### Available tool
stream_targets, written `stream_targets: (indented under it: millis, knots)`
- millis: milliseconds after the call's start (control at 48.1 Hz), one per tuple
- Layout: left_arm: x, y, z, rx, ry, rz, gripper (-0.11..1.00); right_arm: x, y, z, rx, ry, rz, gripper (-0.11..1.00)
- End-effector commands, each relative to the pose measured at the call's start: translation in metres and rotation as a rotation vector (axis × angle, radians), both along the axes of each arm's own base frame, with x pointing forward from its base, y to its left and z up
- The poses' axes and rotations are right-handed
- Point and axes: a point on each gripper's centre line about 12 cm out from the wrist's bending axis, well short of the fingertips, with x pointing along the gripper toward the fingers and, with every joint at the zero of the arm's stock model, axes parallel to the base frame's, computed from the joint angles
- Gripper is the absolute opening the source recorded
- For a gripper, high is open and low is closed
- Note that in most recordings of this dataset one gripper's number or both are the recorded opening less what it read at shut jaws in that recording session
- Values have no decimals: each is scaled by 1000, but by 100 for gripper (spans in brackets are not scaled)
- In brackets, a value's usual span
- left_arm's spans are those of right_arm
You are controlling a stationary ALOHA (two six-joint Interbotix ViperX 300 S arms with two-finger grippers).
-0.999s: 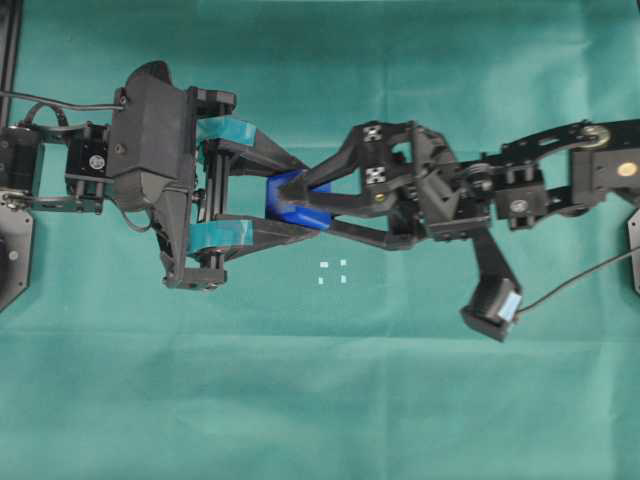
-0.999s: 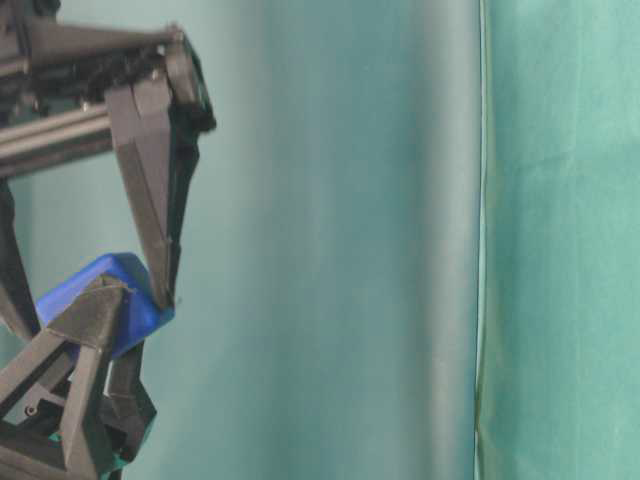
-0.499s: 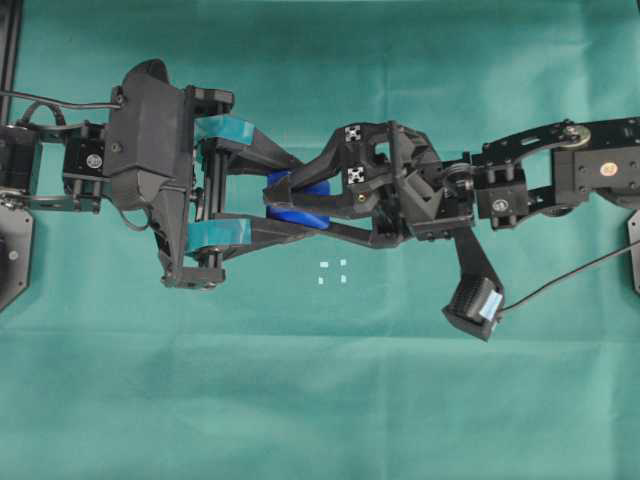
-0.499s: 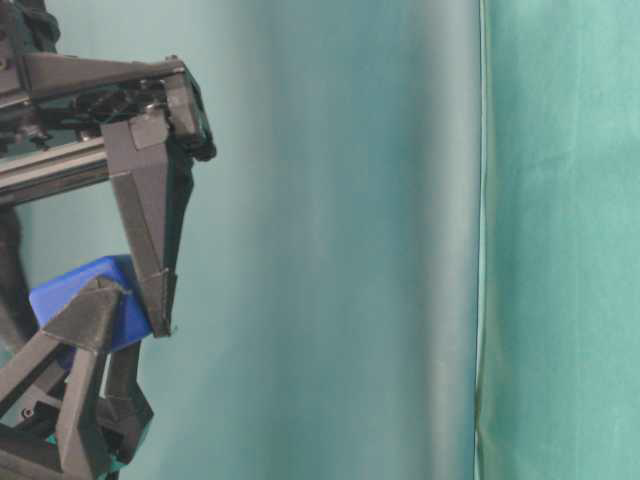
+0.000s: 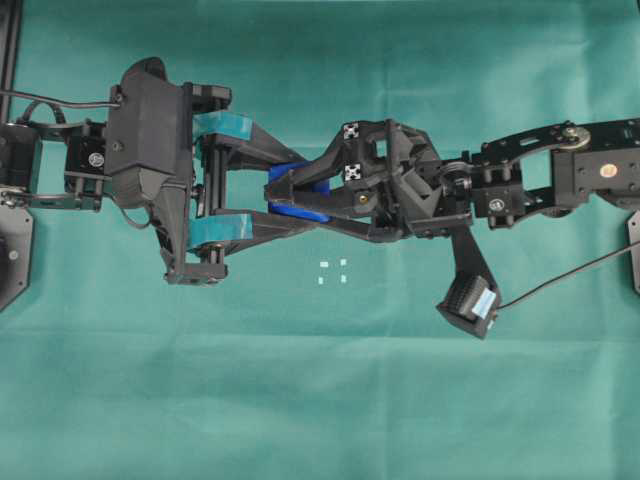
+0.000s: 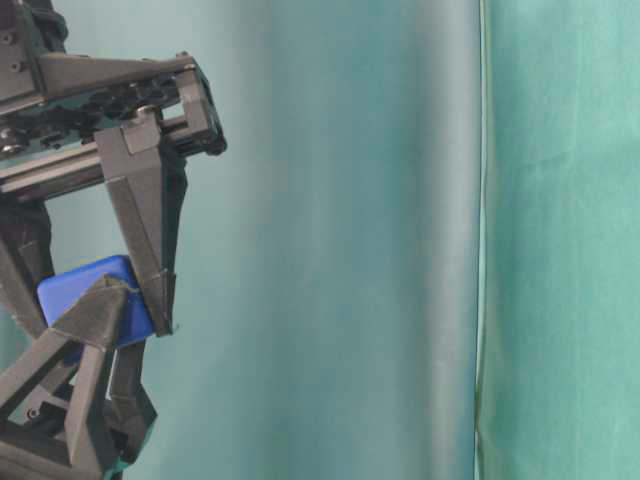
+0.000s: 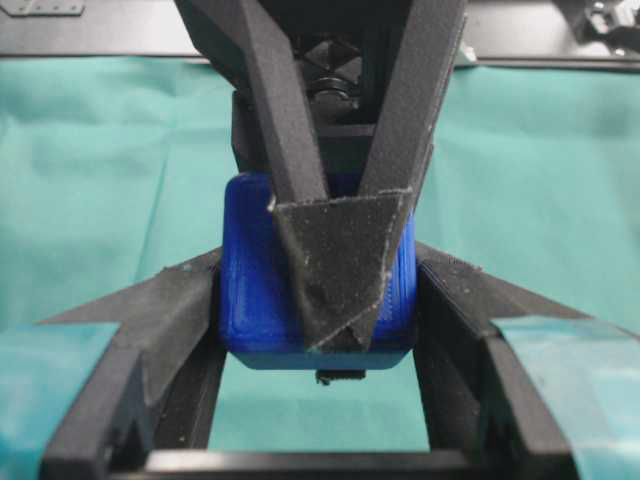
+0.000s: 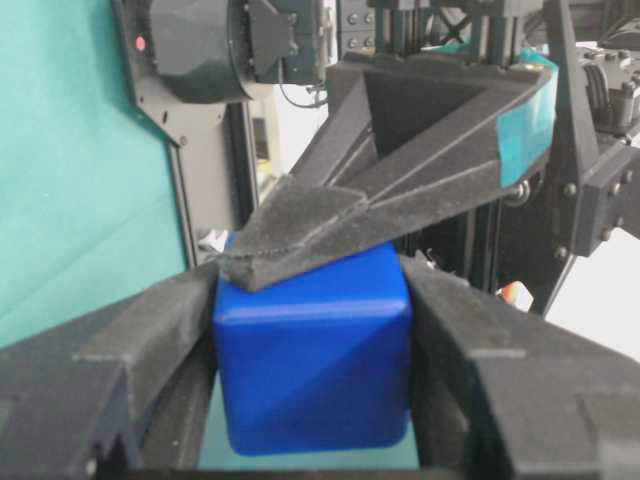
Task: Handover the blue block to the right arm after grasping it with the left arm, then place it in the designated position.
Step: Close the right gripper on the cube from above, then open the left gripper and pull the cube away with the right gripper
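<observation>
The blue block (image 5: 298,212) is clamped by my left gripper, and my right gripper's fingers are over and under it. So next my left gripper opens before my right gripper turns the block.
The blue block (image 5: 300,214) hangs above the green cloth between both grippers. My left gripper (image 5: 308,194), with teal-taped fingers, is shut on it from the left. My right gripper (image 5: 272,196), plain black, reaches in from the right and presses its fingers on the block's other two faces. The left wrist view shows the block (image 7: 255,290) clamped in my left gripper (image 7: 318,258), a right finger (image 7: 340,260) lying across its front. From the right wrist, the block (image 8: 315,360) fills my right gripper (image 8: 310,290), touching both fingers. The designated position (image 5: 332,271), small white marks, lies just below the block.
Green cloth (image 5: 320,400) covers the whole table. The right arm's wrist camera (image 5: 468,305) hangs low to the right of the marks, its cable trailing right. A black rail (image 5: 10,50) runs down the far left edge. A backdrop seam (image 6: 480,240) stands upright in the table-level view.
My right gripper has slid left around the block and narrowed its fingers until they touch it. The left gripper has kept its grip and barely moved.
</observation>
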Motion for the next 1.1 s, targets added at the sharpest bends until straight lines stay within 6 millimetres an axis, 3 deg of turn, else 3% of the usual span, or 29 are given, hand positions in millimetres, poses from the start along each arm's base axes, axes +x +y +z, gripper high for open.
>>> stream_targets:
  millis: [0, 395, 437, 562, 645, 874, 1082]
  knots:
    - [-1, -2, 13, -2, -34, -4, 47, -2, -2, 21, 3, -50, -7, 51]
    - [-1, -2, 14, -2, -41, -4, 47, -2, -2, 20, 3, -48, -7, 51]
    - [-1, -2, 14, -2, -41, -4, 53, -2, -2, 20, 3, -48, -7, 51]
    - [-1, -2, 15, -2, -51, -4, 87, -2, -2, 20, 3, -48, -7, 51]
    - [-1, -2, 15, -2, -52, -4, 99, -2, -2, 19, 5, -47, -7, 51]
    - [-5, 0, 17, -2, -57, -1, 100, -8, 0, 19, 9, -45, -4, 51]
    - [-16, 0, 20, -2, -71, 0, 100, -32, -1, 16, 20, -34, -19, 51]
